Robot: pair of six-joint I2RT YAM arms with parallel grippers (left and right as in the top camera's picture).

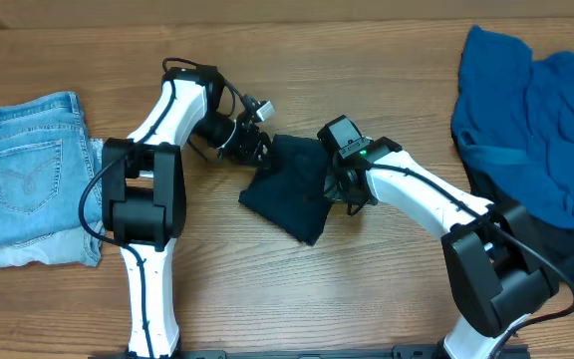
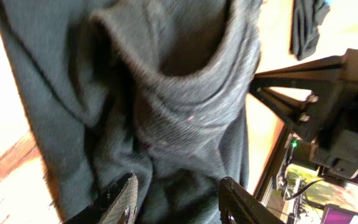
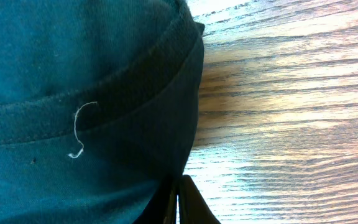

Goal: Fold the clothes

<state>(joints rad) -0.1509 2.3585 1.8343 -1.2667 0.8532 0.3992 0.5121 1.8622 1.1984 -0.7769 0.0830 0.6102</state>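
Note:
The left gripper's open fingers are on both sides of bunched cloth [image 2: 178, 186] inside the dark garment's border, so the robot should move over to the outer edge [image 2: 59, 186] next to the wood and pinch there.
A dark, crumpled garment [image 1: 289, 194] lies on the wooden table at the middle. My left gripper [image 1: 260, 148] is at its upper left edge. In the left wrist view the jaws [image 2: 178, 199] stand apart, with bunched dark cloth [image 2: 185, 112] between and beyond them. My right gripper [image 1: 339, 191] is at the garment's right edge. In the right wrist view its fingers [image 3: 178, 202] are pressed together on the garment's hem [image 3: 73, 93], which carries a loose white thread.
Folded light-blue denim shorts [image 1: 33, 175] lie at the far left. A heap of blue clothing [image 1: 531, 110] sits at the far right on top of a black garment [image 1: 556, 244]. My right arm [image 2: 328, 112] shows in the left wrist view.

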